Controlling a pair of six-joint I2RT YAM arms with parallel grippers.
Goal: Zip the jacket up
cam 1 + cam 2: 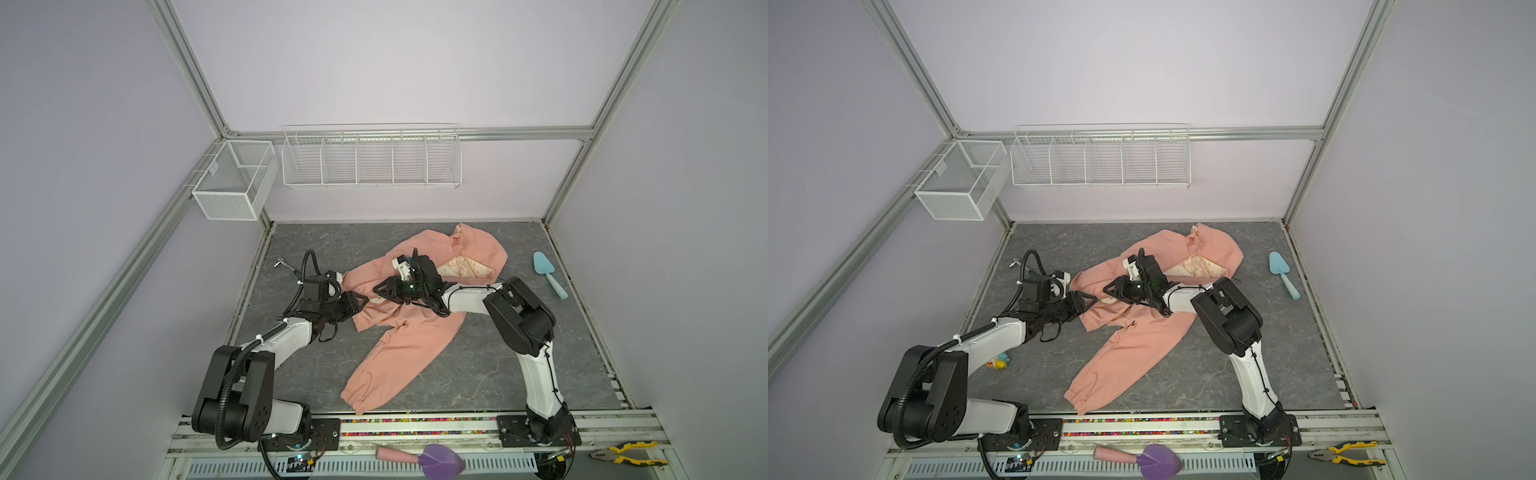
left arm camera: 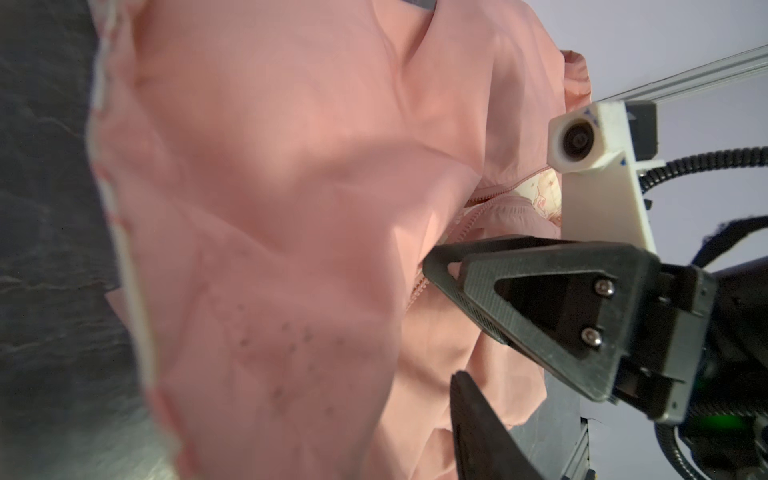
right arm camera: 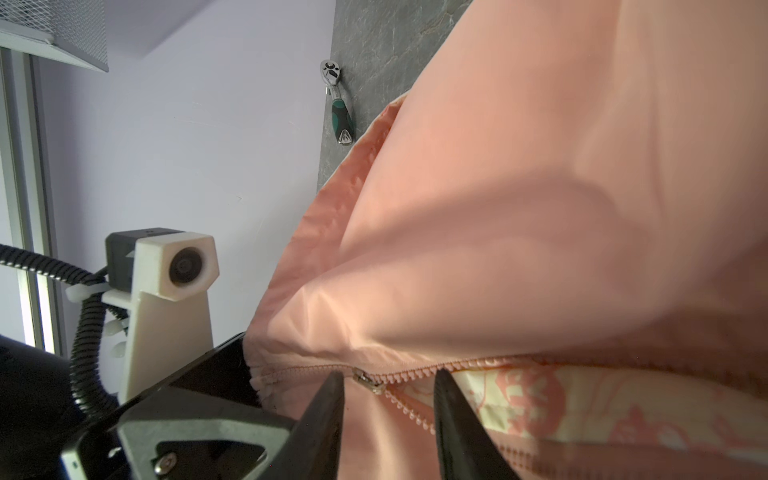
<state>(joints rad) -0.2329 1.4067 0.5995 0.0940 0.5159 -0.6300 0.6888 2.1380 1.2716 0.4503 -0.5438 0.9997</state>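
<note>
My gripper will raise the jacket's hem [image 1: 360, 316] into a hump when it lifts, and the sleeve will stay flat, because the fabric by the zipper lies in slack folds [image 2: 396, 212].
The salmon-pink jacket [image 1: 409, 332] lies crumpled on the grey table [image 1: 498, 374], one sleeve reaching toward the front edge and cream lining [image 1: 465, 270] showing near the hood. My right gripper [image 3: 388, 376] is open, and its two fingers straddle the metal zipper slider [image 3: 368, 380] at the low end of the zipper. The teeth spread apart just past the slider. My left gripper [image 1: 360, 304] is at the jacket's hem, facing the right gripper, its fingers apart around the hem end. In the left wrist view only one of its fingers [image 2: 478, 415] shows; fabric hides the other.
A ratchet wrench [image 1: 286, 266] lies at the table's left edge and a blue trowel [image 1: 548, 268] at the right. White wire baskets [image 1: 370, 158] hang on the back wall. Pliers [image 1: 627, 453] and a purple trowel [image 1: 432, 457] lie on the front rail. A small toy [image 1: 998, 362] sits by the left arm.
</note>
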